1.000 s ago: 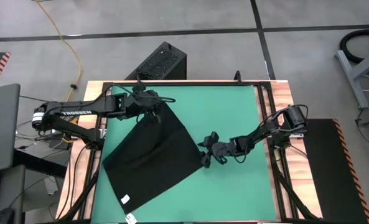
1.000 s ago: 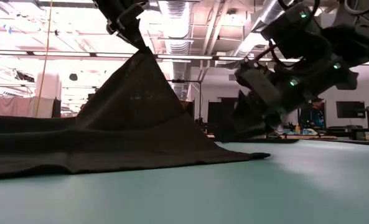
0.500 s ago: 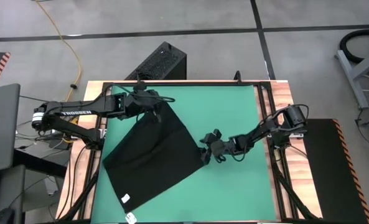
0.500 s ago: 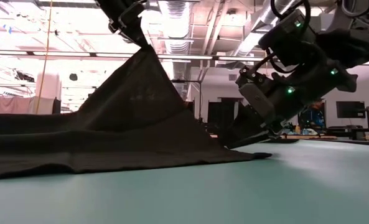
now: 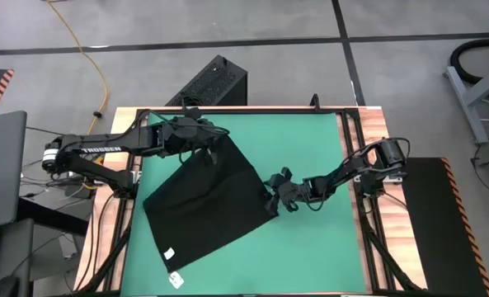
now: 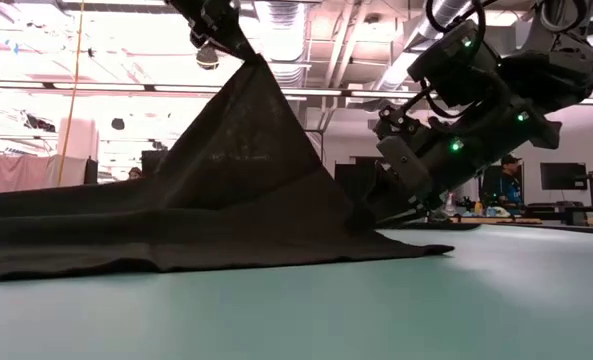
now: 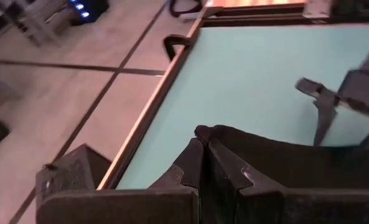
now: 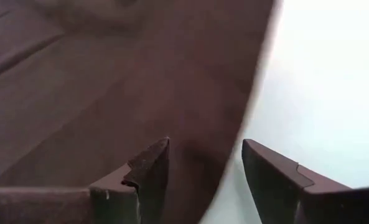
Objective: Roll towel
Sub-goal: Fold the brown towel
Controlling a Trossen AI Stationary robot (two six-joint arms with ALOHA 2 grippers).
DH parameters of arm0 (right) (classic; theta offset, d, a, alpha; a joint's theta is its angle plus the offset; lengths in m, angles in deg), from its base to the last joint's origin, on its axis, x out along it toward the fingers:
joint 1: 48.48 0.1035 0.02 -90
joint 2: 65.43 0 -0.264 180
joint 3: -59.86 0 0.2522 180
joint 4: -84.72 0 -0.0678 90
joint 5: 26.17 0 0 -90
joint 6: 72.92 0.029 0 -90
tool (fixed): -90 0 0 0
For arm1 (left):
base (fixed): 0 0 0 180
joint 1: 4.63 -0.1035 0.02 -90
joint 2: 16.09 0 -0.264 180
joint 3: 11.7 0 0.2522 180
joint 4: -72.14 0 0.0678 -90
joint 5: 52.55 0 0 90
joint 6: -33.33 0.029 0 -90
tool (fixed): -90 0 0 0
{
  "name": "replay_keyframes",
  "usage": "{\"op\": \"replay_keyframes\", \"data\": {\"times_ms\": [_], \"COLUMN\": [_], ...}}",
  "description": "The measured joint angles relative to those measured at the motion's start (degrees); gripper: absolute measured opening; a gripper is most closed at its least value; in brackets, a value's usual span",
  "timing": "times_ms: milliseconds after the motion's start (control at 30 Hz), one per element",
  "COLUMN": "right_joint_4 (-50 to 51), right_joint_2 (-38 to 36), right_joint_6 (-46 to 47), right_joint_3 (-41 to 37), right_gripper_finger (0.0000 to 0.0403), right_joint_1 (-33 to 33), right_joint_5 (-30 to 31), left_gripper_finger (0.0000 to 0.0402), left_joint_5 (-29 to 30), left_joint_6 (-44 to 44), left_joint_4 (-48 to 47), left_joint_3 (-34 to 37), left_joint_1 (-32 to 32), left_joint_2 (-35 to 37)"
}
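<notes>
The black towel's tagged near part (image 5: 193,239) is flat on the mat, so I expect it to stay spread out there as I raise the towel's edge (image 5: 269,203).
The black towel (image 5: 203,202) lies spread slantwise on the left half of the green mat (image 5: 310,140), with a small white tag (image 5: 168,253) near its near corner. Its far corner is raised into a peak (image 6: 246,70) under my left gripper (image 5: 216,139), which is shut on it. My right gripper (image 5: 273,198) stands open and low at the towel's right corner. In the right wrist view the towel's edge (image 8: 249,106) runs between its two fingers. My left gripper pinches the towel's far corner (image 7: 214,132) between its two fingers, coming from the table's left and slanting down. The corner is lifted clear, and the cloth falls away from it in a taut slope (image 6: 226,170) to the part lying on the mat. My right gripper straddles the towel's right edge (image 8: 196,149); I cannot tell whether its fingers touch the cloth.
A hard black ribbed box (image 5: 215,82) stands on the floor beyond the table's far edge. Wooden rails and black frame bars (image 5: 355,157) border the mat. The mat's far right part and its near right part lie bare.
My left gripper has tipped upward, and the towel's raised peak has shifted a little toward the table's right. The part lying flat has slid slightly away from the near left corner. My right gripper has edged toward the towel's right corner.
</notes>
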Motion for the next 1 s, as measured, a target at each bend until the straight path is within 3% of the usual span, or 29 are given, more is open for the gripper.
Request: {"op": "replay_keyframes", "data": {"times_ms": [300, 500, 800, 1000], "right_joint_4": [5.40, 1.39, 2.15, 1.56], "right_joint_2": [-10.19, -16.08, -14.47, -14.15], "right_joint_6": [-9.59, -20.47, -31.49, -32.40], "right_joint_3": [0.02, 1.01, 5.57, 8.36], "right_gripper_finger": [0.0222, 0.0222, 0.0222, 0.0222], "right_joint_1": [-2.00, -5.10, -9.33, -11.65], "right_joint_5": [0.71, 0.46, -0.73, -8.75], "left_gripper_finger": [0.0000, 0.0000, 0.0000, 0.0000], "left_joint_5": [-4.85, -6.42, -6.33, -3.07], "left_joint_6": [4.27, 7.94, 12.91, 14.74], "left_joint_4": [-0.09, 1.66, 10.02, 9.99], "left_joint_3": [-0.02, -0.02, 0.03, 0.00], "left_joint_1": [0.02, 0.12, 2.95, 4.05], "left_joint_2": [-1.18, -7.51, -12.43, -9.66]}}
